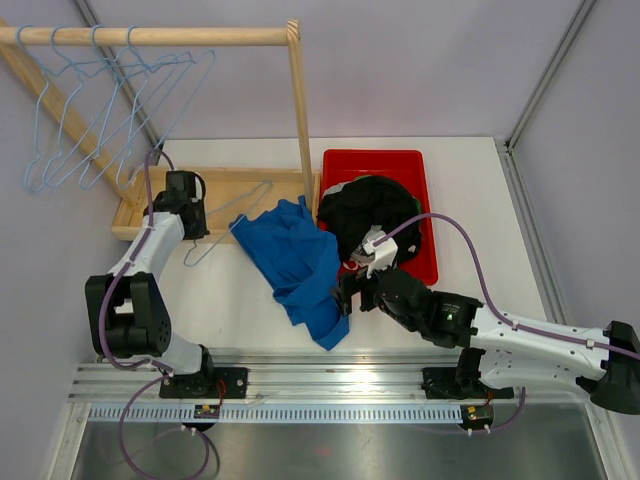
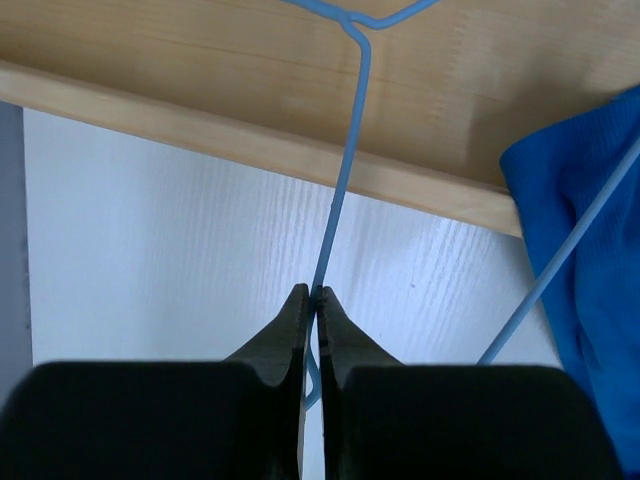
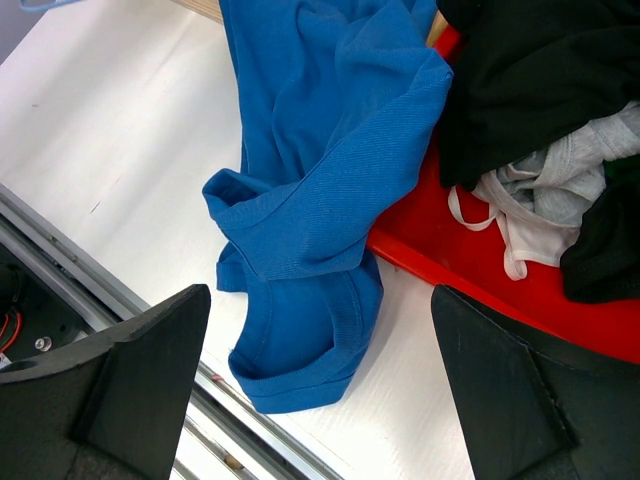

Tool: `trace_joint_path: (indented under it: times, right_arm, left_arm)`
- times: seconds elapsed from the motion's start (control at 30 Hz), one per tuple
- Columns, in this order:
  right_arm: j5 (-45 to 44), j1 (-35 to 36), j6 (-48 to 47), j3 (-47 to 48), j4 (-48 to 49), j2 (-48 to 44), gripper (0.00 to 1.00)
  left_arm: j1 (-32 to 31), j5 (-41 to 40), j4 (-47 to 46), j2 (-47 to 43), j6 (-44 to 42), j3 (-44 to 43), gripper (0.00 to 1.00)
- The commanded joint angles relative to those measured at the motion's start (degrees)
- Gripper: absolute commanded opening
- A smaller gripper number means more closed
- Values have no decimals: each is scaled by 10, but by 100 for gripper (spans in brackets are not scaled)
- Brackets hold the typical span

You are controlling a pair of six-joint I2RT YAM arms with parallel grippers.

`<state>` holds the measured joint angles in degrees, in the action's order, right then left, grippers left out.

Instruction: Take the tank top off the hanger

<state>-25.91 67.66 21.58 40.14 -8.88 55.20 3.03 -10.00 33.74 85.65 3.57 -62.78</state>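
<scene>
My left gripper has the hanger running over the tank top's corner [image 1: 240, 226], outside the cloth, and should keep drawing it clear, then release it at the wooden base [image 1: 218, 235].
The blue tank top [image 1: 300, 265] lies crumpled on the white table, its top end under a light blue wire hanger [image 1: 228, 225]. My left gripper [image 1: 192, 232] is shut on the hanger's wire [image 2: 335, 215]; the wire runs up between the closed fingers [image 2: 290, 330] towards the wooden base. The tank top's edge [image 2: 590, 240] shows at the right of the left wrist view. My right gripper [image 1: 345, 295] is open and empty, hovering over the tank top's lower hem [image 3: 300, 340] near the table's front edge.
A red bin [image 1: 425, 175] with black and white clothes [image 3: 540, 150] stands right of the tank top. A wooden rack [image 1: 296, 100] with several empty blue hangers [image 1: 100, 110] stands at the back left on a wooden base [image 1: 225, 185]. A metal rail [image 1: 330, 380] runs along the front.
</scene>
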Motion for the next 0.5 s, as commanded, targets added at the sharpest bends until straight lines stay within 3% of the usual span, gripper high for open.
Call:
trace_joint_path:
  times: [0.0, 0.47]
  right_arm:
    - [-19, -2, -1, -1, 12, -13, 99]
    - [-11, -2, 1, 5, 20, 8, 100]
  left_arm:
    - [-19, -30, 6, -24, 12, 8, 0]
    - [-43, -79, 9, -244, 57, 60, 0]
